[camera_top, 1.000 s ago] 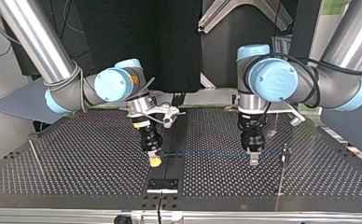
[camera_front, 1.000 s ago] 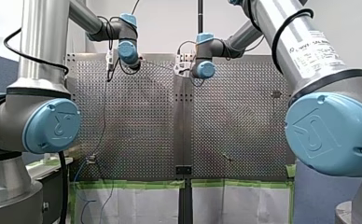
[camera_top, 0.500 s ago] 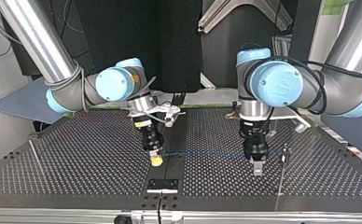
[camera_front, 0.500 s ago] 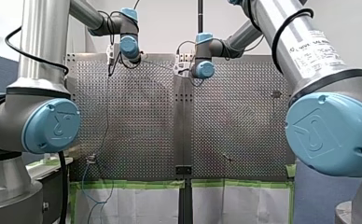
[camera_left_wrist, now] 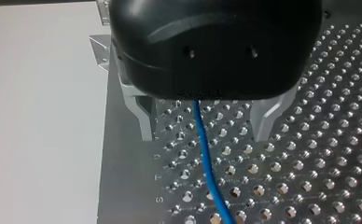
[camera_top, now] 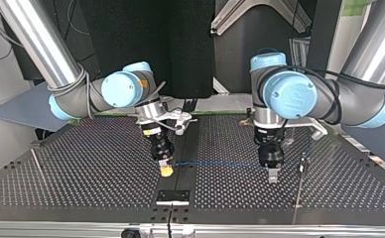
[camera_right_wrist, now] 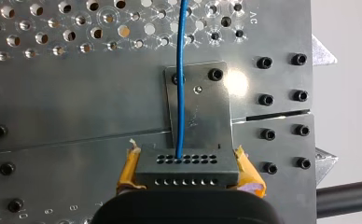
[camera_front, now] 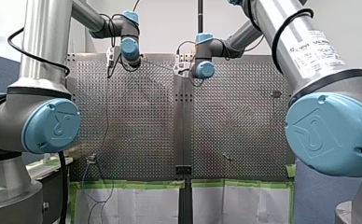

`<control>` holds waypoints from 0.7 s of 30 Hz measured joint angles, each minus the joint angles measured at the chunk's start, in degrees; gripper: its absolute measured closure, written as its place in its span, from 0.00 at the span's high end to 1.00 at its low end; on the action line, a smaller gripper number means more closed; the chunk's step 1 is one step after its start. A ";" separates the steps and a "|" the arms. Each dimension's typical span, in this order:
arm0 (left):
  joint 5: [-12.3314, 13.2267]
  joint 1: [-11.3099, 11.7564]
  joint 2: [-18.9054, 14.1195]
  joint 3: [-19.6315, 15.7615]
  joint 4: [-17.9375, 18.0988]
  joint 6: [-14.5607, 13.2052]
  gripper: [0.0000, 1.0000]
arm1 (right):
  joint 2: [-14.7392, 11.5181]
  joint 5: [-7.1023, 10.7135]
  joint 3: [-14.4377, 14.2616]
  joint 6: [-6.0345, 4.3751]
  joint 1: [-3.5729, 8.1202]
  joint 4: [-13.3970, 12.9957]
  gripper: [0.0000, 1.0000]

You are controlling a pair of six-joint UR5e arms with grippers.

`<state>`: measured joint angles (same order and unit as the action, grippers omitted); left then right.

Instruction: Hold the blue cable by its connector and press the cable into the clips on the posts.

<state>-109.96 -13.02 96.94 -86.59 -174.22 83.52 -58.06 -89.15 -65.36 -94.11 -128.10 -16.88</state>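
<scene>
Loose slack of the blue cable (camera_right_wrist: 180, 79) is hanging over the taped near edge (camera_front: 100, 184), so the slack will pull up when the robot carries the cable across.
The blue cable (camera_top: 215, 164) stretches level over the table between my two grippers. My right gripper (camera_right_wrist: 187, 158) is shut on the cable's grey connector (camera_right_wrist: 187, 168), its yellow pads (camera_right_wrist: 247, 170) clamping both sides, and the blue cable (camera_right_wrist: 181, 70) leads straight ahead of it. In the top view my right gripper (camera_top: 165, 171) hangs low at the table's centre seam. My left gripper (camera_left_wrist: 206, 126) is open, and the blue cable (camera_left_wrist: 208, 163) passes freely between its metal fingers (camera_left_wrist: 144, 116). In the top view my left gripper (camera_top: 272, 174) stands just left of a thin post (camera_top: 302, 161).
A small metal plate (camera_right_wrist: 200, 112) is bolted to the perforated table (camera_top: 91, 168) under the connector. Another thin post (camera_top: 35, 163) stands at the top view's left. In the front view cable slack (camera_front: 88, 186) hangs over the taped near edge by a small post (camera_front: 91, 159).
In the top view my left gripper has moved slightly toward the front. My right gripper has held still with the connector.
</scene>
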 joint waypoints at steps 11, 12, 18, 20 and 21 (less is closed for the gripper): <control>-0.27 0.10 0.02 0.04 -0.37 2.17 0.00 | 0.00 0.02 0.00 0.04 -0.03 0.00 0.00; -0.47 0.08 0.01 0.04 -0.39 2.39 0.00 | 0.00 0.02 0.00 0.04 -0.05 0.00 0.00; -0.67 0.07 0.01 0.04 -0.35 3.39 0.00 | 0.01 0.02 0.00 0.04 -0.08 0.07 0.00; -0.51 0.00 0.00 0.04 -0.40 4.06 0.00 | 0.01 0.02 0.00 0.05 -0.08 0.12 0.00; -0.46 -0.05 0.01 0.04 -0.42 4.29 0.00 | 0.01 0.02 0.00 0.05 -0.08 0.14 0.00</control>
<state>-110.42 -13.07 96.94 -86.55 -174.64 87.81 -58.05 -89.13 -65.36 -94.06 -128.19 -16.74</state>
